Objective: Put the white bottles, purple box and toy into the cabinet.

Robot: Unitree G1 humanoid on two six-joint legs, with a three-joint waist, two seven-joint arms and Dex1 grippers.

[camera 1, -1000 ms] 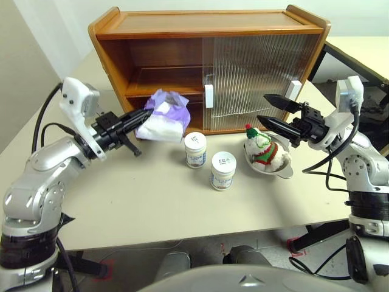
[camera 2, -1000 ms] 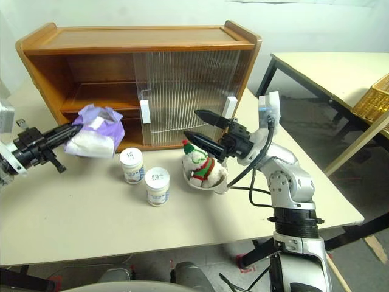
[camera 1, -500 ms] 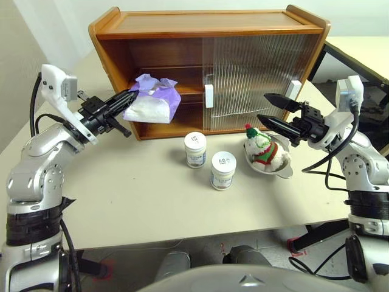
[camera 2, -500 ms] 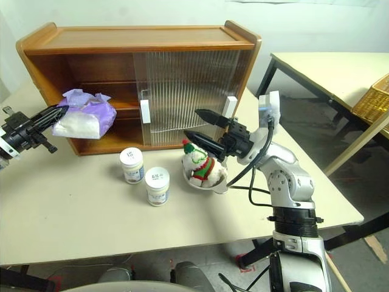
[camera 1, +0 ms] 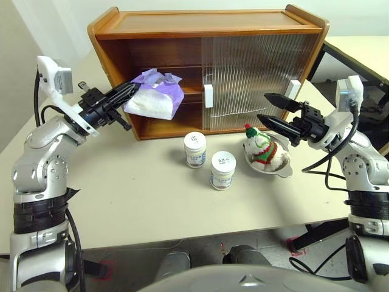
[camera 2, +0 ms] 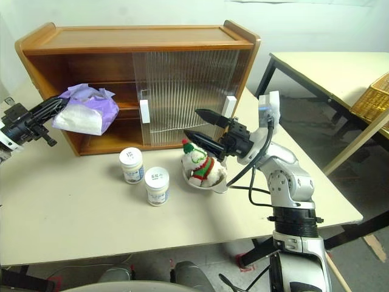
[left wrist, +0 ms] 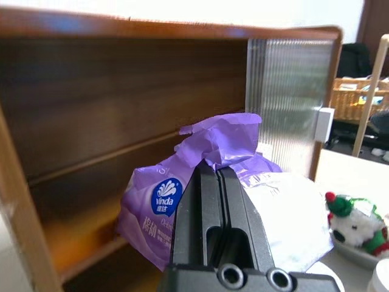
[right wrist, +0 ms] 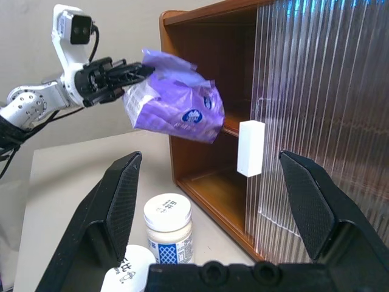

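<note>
I can see the purple box point(camera 1: 156, 96) hanging crooked outside the middle shelf, so next my left gripper sets it there, then closes and pushes its white side point(camera 1: 148, 105) deeper.
My left gripper point(camera 1: 130, 89) is shut on the wrinkled top of the purple tissue pack point(camera 1: 155, 97), holding it in the air in front of the cabinet's point(camera 1: 206, 24) open left half, about level with the middle shelf. The pack hangs tilted from the fingers point(left wrist: 214, 188). Two white bottles point(camera 1: 195, 149) point(camera 1: 223, 170) stand on the table in front of the cabinet. To their right, the toy point(camera 1: 262, 148) sits in a shallow silver bowl point(camera 1: 281, 171). My right gripper point(camera 1: 267, 109) stays open just above and right of the toy, holding nothing.
Both ribbed sliding doors point(camera 1: 258, 76) cover the cabinet's right half, leaving the left shelves open. A second table point(camera 2: 328, 67) and a wicker basket point(camera 2: 372, 100) stand off to the right. The beige table point(camera 1: 140, 201) has free room in front of the bottles.
My left gripper has lifted the purple tissue pack up from near the table to the height of the cabinet's middle shelf and a little leftward. The right gripper stayed still.
</note>
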